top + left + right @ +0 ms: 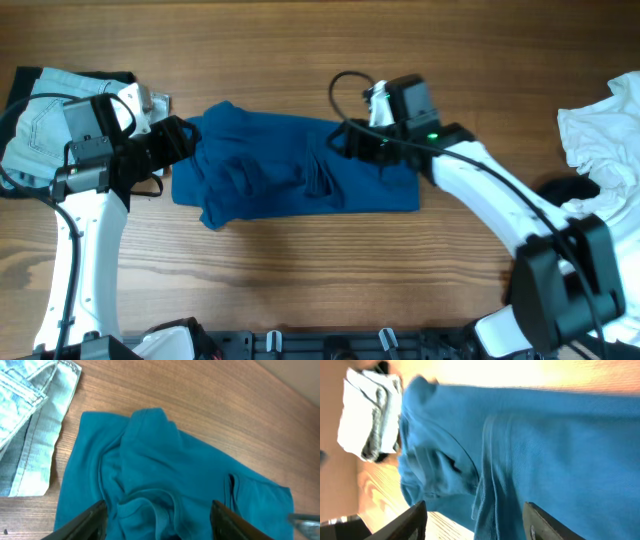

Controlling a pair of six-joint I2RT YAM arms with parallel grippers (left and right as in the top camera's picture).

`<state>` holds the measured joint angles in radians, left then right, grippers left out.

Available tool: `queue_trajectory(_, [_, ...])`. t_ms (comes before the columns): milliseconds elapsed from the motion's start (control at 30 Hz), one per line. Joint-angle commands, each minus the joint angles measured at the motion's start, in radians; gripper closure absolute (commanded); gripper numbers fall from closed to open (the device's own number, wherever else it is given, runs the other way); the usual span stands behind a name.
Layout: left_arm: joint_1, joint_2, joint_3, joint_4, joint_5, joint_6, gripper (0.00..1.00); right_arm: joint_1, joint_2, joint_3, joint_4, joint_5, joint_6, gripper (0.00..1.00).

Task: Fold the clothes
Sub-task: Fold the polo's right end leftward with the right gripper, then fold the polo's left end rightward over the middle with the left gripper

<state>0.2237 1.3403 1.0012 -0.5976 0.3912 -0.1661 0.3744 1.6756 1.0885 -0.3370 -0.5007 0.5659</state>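
The deep-blue shirt's end (208, 172) near the jeans reaches out beyond the shirt's layered part (375, 187) under my right gripper. I should use my left gripper to fold that end toward the shirt's layered part.
A deep-blue shirt (290, 170) lies partly folded and rumpled in the middle of the wooden table. My left gripper (185, 140) is open over its left end, where the ribbed collar (150, 510) sits between the fingers (159, 522). My right gripper (350, 142) is open above the shirt's upper right part. In the right wrist view its fingers (475, 525) straddle a raised fold (490, 480) of blue cloth. Neither gripper holds anything.
Folded light-blue jeans (45, 110) lie at the far left, also seen in the left wrist view (25, 420). A crumpled white garment (600, 140) with a dark piece (560, 190) beside it lies at the right edge.
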Motion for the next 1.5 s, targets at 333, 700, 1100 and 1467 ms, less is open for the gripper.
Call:
queue_trajectory(333, [0.001, 0.209, -0.006, -0.07, -0.012, 0.058, 0.21, -0.132, -0.081, 0.018, -0.275, 0.101, -0.185, 0.5])
queue_trajectory(700, [-0.006, 0.468, -0.006, 0.048, -0.025, 0.06, 0.16, -0.132, -0.08, 0.016, -0.337, 0.146, -0.231, 0.49])
queue_trajectory(1100, [-0.101, 0.533, -0.006, 0.075, 0.035, 0.171, 0.17, -0.131, -0.08, 0.016, -0.327, 0.146, -0.233, 0.49])
queue_trajectory(1467, [-0.191, 0.566, -0.006, 0.079, -0.045, 0.189, 0.8, -0.131, -0.08, 0.016, -0.33, 0.146, -0.232, 0.5])
